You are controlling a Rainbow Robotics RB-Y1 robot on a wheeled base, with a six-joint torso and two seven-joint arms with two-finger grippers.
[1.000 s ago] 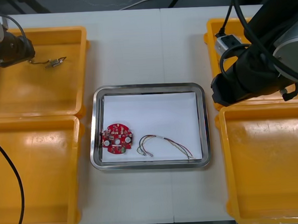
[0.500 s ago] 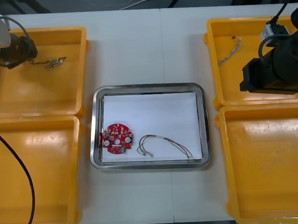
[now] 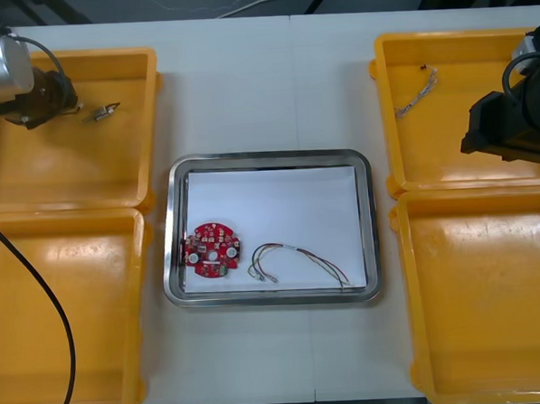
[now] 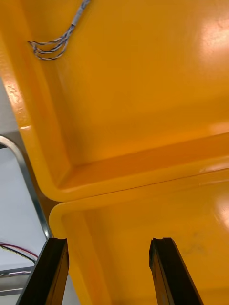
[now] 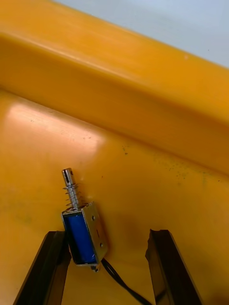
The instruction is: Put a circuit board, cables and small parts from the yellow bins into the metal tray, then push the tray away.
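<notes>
A black wire (image 5: 120,280) comes out of the base of the small metal part (image 5: 83,235), so it will drag along behind when I carry the part to the tray.
A small metal part (image 3: 100,110) with a blue body (image 5: 84,236) and a spring pin lies in the far left yellow bin (image 3: 33,178). My left gripper (image 5: 106,233) is open just above it, with the part close beside one finger (image 5: 52,267). At the right, my right gripper (image 4: 109,242) hangs open with nothing between its fingers, over the rim where the two right bins meet. A twisted blue and white cable (image 3: 418,93) lies in the far right bin (image 3: 431,166). The metal tray (image 3: 363,170) holds a red circuit board (image 3: 212,251) and a red and yellow cable (image 3: 296,259).
The near left bin (image 3: 61,358) and the near right bin (image 3: 494,335) stand at the table's sides. The right arm (image 3: 511,126) hangs over the far right bin's outer part. In the right wrist view the tray rim (image 4: 24,176) is beside the bins.
The right arm has pulled back to the right, away from the tray, uncovering the twisted cable. The left arm has shifted a little toward the small metal part.
</notes>
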